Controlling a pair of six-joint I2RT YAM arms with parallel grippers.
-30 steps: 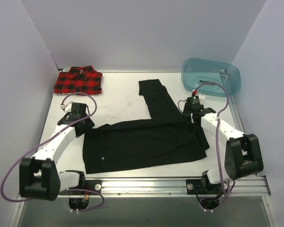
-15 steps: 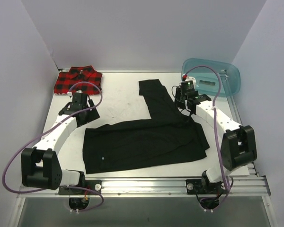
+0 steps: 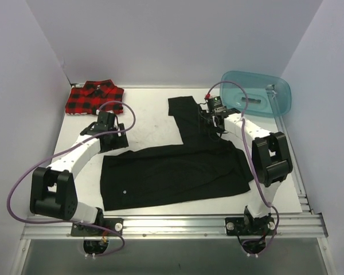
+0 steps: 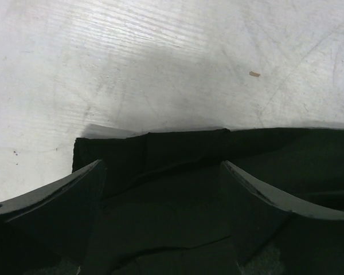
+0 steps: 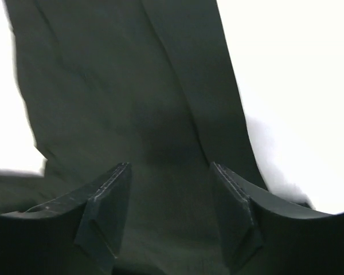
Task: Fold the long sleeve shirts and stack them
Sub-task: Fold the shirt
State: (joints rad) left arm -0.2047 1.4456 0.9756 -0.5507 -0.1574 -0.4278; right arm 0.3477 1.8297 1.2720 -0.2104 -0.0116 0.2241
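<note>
I see a narrow strip leading off the wide body [image 3: 166,175], so the sleeve [image 3: 190,121] should fold over the black shirt's body when I pull it back toward my base, while the body stays spread.
The black long sleeve shirt [image 3: 172,175] lies flat mid-table, one sleeve [image 3: 186,117] stretching toward the back. The red-and-black plaid shirt [image 3: 96,98] sits folded at the back left. My left gripper [image 3: 112,141] hovers open just behind the black shirt's upper left corner. In the left wrist view that corner [image 4: 160,200] lies under the left gripper [image 4: 161,166], not pinched. My right gripper [image 3: 208,124] is open over the sleeve's right edge. In the right wrist view the sleeve [image 5: 132,86] runs flat beneath the right gripper [image 5: 170,167].
A translucent teal tub [image 3: 255,93] stands at the back right, close behind the right arm. White walls close in the table [image 3: 143,123] at left, right and back. A metal rail [image 3: 178,224] runs along the near edge.
Both arms moved toward the back. The left gripper opened and drew away from the shirt's left corner. The right gripper slid back-left along the sleeve and its jaws widened.
</note>
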